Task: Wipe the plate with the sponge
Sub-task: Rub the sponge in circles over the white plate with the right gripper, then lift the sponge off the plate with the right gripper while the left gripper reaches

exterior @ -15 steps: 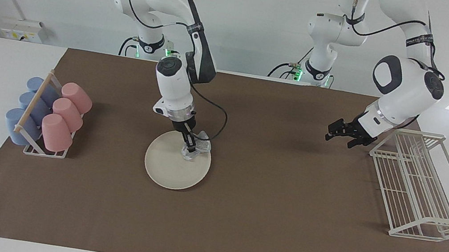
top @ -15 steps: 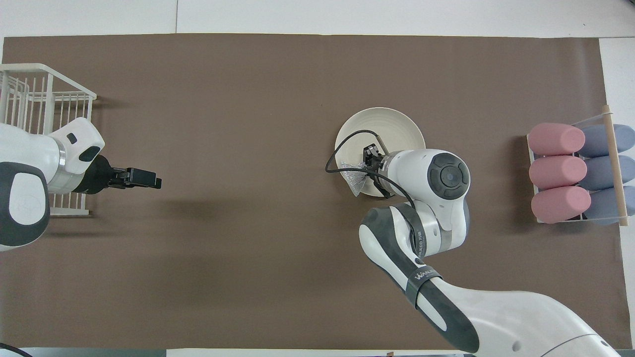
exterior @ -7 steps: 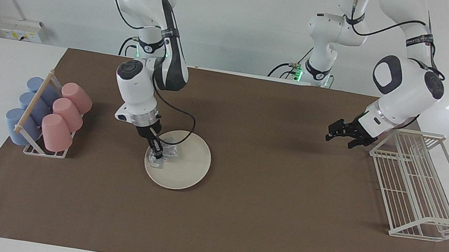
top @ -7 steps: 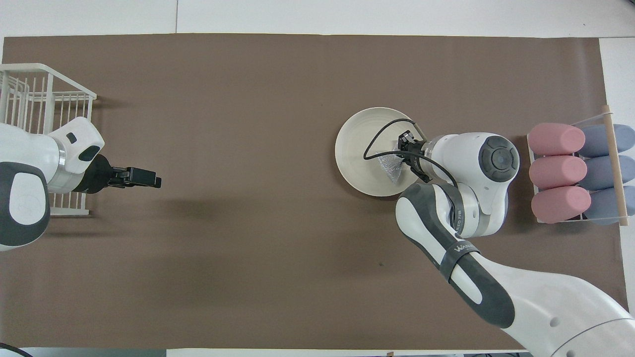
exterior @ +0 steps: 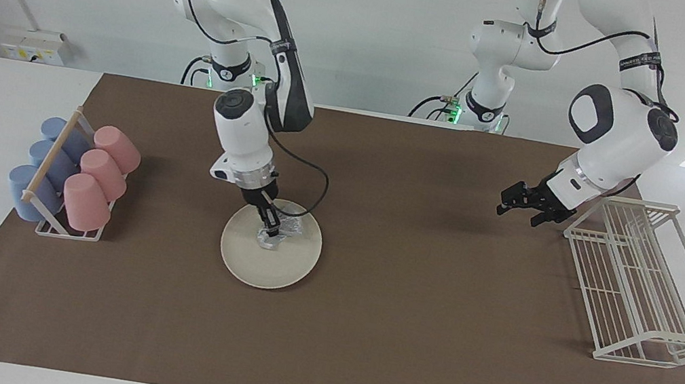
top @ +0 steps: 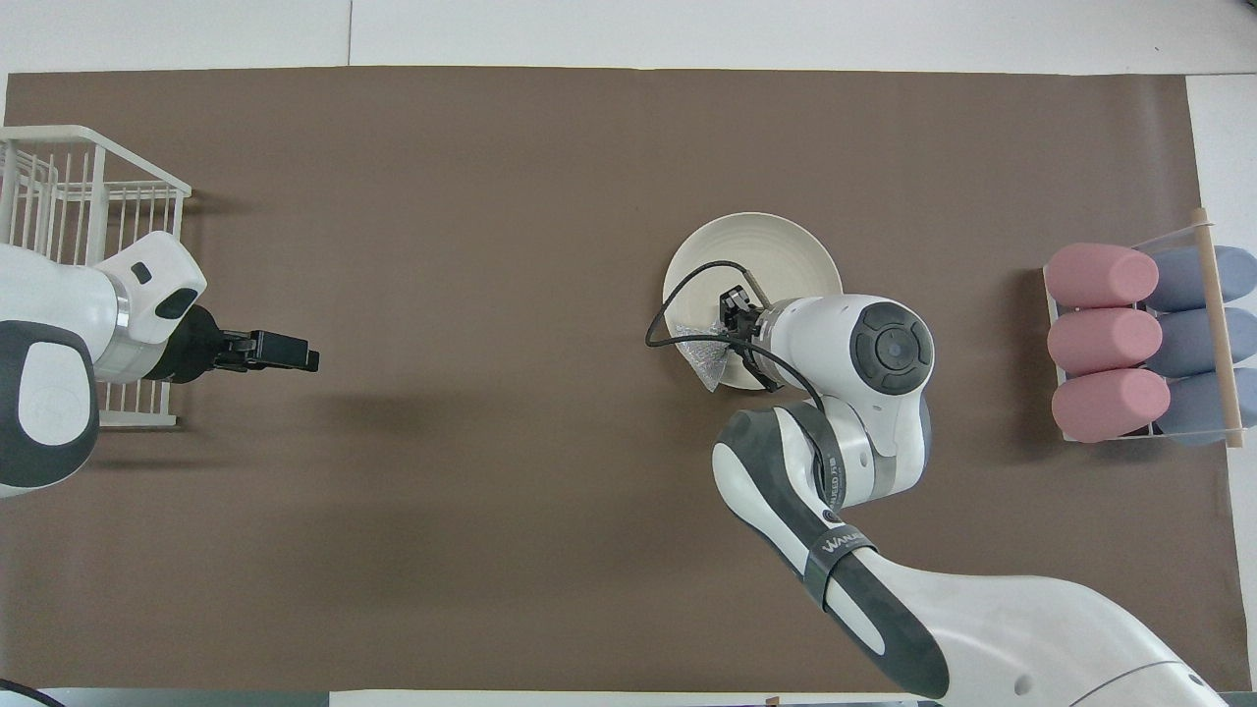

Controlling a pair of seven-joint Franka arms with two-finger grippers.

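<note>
The clear plastic wrap (top: pixel 702 347) spreads out into a crinkled, pointed end (top: pixel 710 376) beyond the plate's edge, so I expect the plastic wrap to stay fanned out when I carry it.
The cream-white plate (exterior: pixel 265 269) lies on the brown mat, also in the overhead view (top: pixel 751 245). My right gripper (exterior: pixel 270 231) is shut on the silvery mesh sponge (exterior: pixel 289 226) and presses it onto the plate, on the half nearer the robots. From overhead the plastic wrap shows at the plate's near edge beside the right gripper (top: pixel 730 316), whose wrist covers part of the plate. My left gripper (exterior: pixel 516 213) is open and empty, raised over the mat beside the wire rack, and waits; it also shows in the overhead view (top: pixel 295 352).
A white wire rack (exterior: pixel 643 288) stands at the left arm's end of the table. A holder with pink cups (exterior: pixel 97 177) and blue cups (exterior: pixel 48 162) lying on their sides stands at the right arm's end. A black cable loops from the right wrist over the plate.
My right gripper swept the plastic wrap across the plate toward the cup holder's end, then back toward the plate's middle. The left arm has not moved.
</note>
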